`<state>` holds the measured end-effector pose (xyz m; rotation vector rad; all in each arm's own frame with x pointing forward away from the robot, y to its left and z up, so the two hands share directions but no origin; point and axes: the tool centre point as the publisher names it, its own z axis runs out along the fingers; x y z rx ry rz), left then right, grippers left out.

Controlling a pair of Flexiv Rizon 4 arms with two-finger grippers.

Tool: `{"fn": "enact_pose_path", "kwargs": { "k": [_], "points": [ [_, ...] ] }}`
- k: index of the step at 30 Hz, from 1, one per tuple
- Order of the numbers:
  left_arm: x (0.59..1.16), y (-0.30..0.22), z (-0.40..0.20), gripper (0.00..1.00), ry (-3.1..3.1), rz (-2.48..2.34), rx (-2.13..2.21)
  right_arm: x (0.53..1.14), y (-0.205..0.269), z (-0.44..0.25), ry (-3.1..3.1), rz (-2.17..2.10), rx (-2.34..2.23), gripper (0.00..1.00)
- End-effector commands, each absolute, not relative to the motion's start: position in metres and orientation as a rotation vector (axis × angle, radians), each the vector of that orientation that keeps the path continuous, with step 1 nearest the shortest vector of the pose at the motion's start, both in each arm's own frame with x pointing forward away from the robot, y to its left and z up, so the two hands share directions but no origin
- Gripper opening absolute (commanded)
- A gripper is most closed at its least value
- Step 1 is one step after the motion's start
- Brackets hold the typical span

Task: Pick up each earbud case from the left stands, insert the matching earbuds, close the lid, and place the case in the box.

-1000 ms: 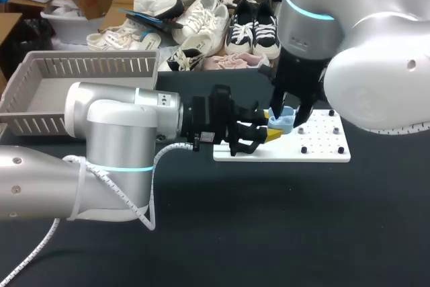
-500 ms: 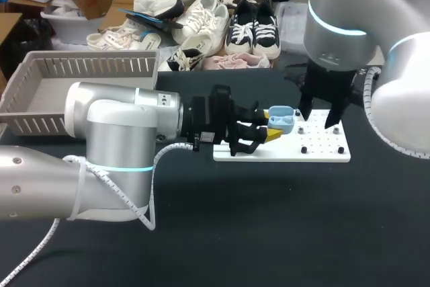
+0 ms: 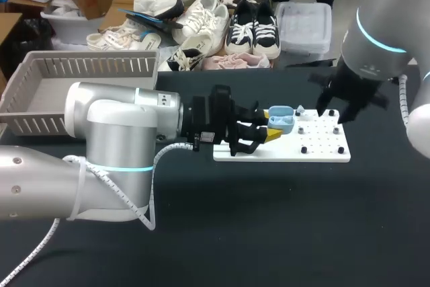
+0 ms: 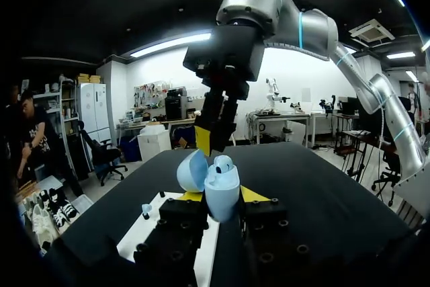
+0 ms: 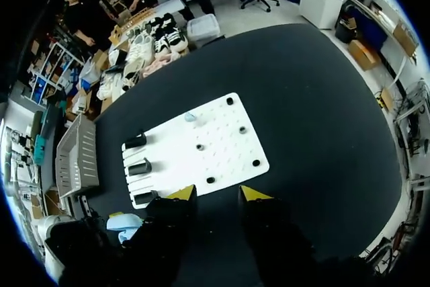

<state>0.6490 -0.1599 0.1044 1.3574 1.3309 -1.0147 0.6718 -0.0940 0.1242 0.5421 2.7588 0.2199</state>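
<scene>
The pale earbud (image 3: 300, 109) takes up the corner gap in the rows of black pegs (image 3: 331, 113). I should expect another peg to come into view when I lift it.
My left gripper (image 3: 272, 129) (image 4: 222, 196) is shut on a light blue earbud case (image 3: 280, 119) (image 4: 220, 185), held with its lid open over the white stand board (image 3: 282, 147). An earbud (image 4: 225, 163) sits in the case. A second light blue earbud (image 5: 191, 117) (image 4: 146, 210) lies loose on the board. My right gripper (image 3: 337, 112) (image 5: 216, 194) hangs open and empty above the board's right end, away from the case (image 5: 124, 222). In the left wrist view the right gripper (image 4: 211, 136) hangs just beyond the case.
Three black stands (image 5: 140, 166) line the left edge of the board (image 5: 201, 149), with small black pegs (image 3: 304, 149) on its right half. A grey slatted basket (image 3: 40, 92) (image 5: 75, 159) stands at the table's far left.
My right gripper has pulled away from the case and moved to the right, over the board's right end. The left arm and the case have stayed put.
</scene>
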Motion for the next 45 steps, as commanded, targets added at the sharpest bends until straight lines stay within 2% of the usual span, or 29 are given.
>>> {"fn": "enact_pose_path", "kwargs": {
  "k": [1, 7, 10, 37, 45],
  "points": [
    [0.648, -0.161, 0.104, 0.00, 1.331, -1.009, 1.350, 0.692, -0.097, 0.115, 2.754, 0.241, 0.482, 0.38],
    [0.648, -0.161, 0.104, 0.00, 1.331, -1.009, 1.350, 0.713, -0.099, 0.105, 2.762, 0.270, 0.370, 0.39],
    [0.648, -0.161, 0.104, 0.00, 1.331, -1.009, 1.350, 0.723, -0.099, 0.095, 2.778, 0.256, 0.332, 0.45],
    [0.648, -0.161, 0.104, 0.00, 1.331, -1.009, 1.350, 0.770, -0.077, 0.056, 2.848, 0.422, 0.367, 0.44],
    [0.648, -0.161, 0.104, 0.00, 1.331, -1.009, 1.350, 0.772, -0.069, 0.048, 2.861, 0.424, 0.361, 0.49]
  ]
}}
